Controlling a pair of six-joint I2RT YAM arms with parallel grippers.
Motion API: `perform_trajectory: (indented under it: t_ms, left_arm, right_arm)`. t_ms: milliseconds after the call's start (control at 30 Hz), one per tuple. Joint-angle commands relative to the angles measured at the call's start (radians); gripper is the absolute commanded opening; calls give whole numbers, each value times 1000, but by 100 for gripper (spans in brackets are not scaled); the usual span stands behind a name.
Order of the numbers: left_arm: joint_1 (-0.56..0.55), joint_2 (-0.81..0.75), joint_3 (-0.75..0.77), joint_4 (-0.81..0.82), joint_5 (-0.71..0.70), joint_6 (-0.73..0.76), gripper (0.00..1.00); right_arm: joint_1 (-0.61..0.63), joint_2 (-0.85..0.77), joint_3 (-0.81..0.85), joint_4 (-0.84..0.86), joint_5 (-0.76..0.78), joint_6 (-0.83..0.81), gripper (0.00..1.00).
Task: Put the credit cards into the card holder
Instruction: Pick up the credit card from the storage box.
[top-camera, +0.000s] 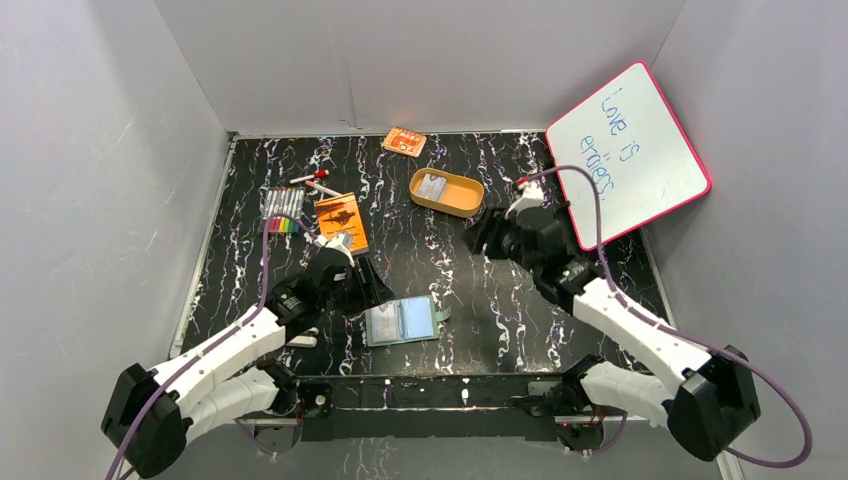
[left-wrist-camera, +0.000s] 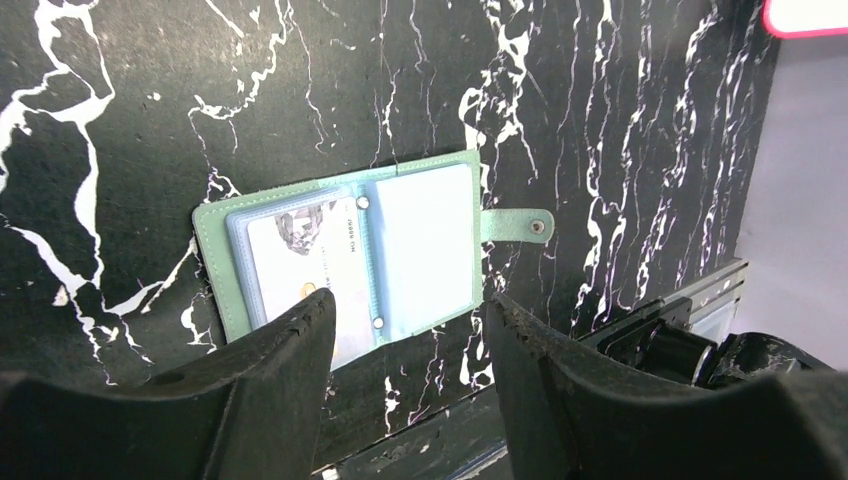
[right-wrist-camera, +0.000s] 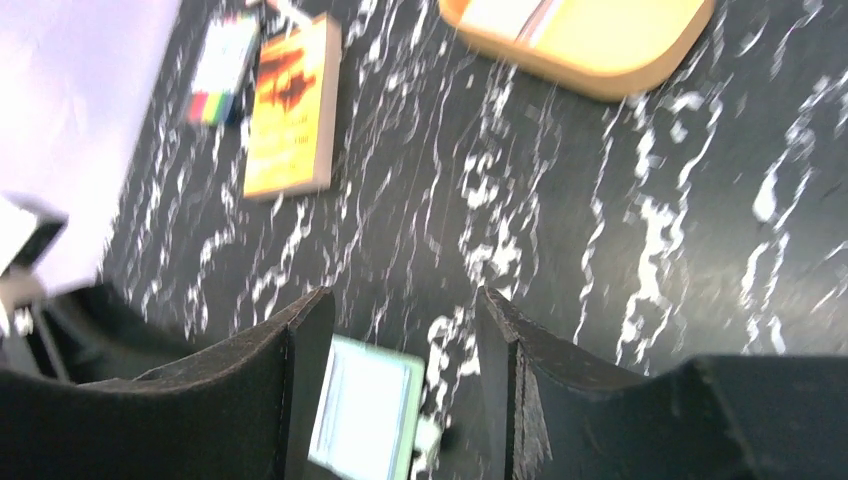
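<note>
My right gripper should move next toward the pale cards and their edge until it grips one card, because the cards leave the tan tray's other half free for a finger.
The green card holder lies open near the front edge, with its snap tab to the right. One pale card sits in its left clear pocket; the right pocket looks empty. More pale cards lie in the tan oval tray. My left gripper is open and empty, just left of and above the holder; its fingertips frame the holder's near edge. My right gripper is open and empty, hovering between tray and holder. The holder shows between its fingers.
An orange booklet and a pack of markers lie at the left. An orange patterned packet is at the back wall. A pink-framed whiteboard leans at the right. Grey walls enclose the table.
</note>
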Motion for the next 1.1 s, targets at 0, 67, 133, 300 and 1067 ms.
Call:
perform_trajectory:
  t_ms: [0, 67, 133, 300, 1067]
  left_arm:
    - [-3, -81, 6, -45, -63, 8, 55]
    - [-2, -99, 5, -62, -94, 1, 55]
    - [-2, -104, 10, -79, -102, 0, 56]
    - [-2, -83, 36, -120, -109, 14, 56]
    - [-1, -25, 2, -111, -126, 3, 56]
  right_arm:
    - [-154, 102, 127, 130, -121, -28, 61]
    - [-218, 207, 203, 162, -149, 2, 60]
    - [-265, 334, 299, 165, -169, 22, 59]
    - [-307, 643, 513, 166, -209, 46, 58]
    - [-247, 1177, 972, 15, -61, 135, 69]
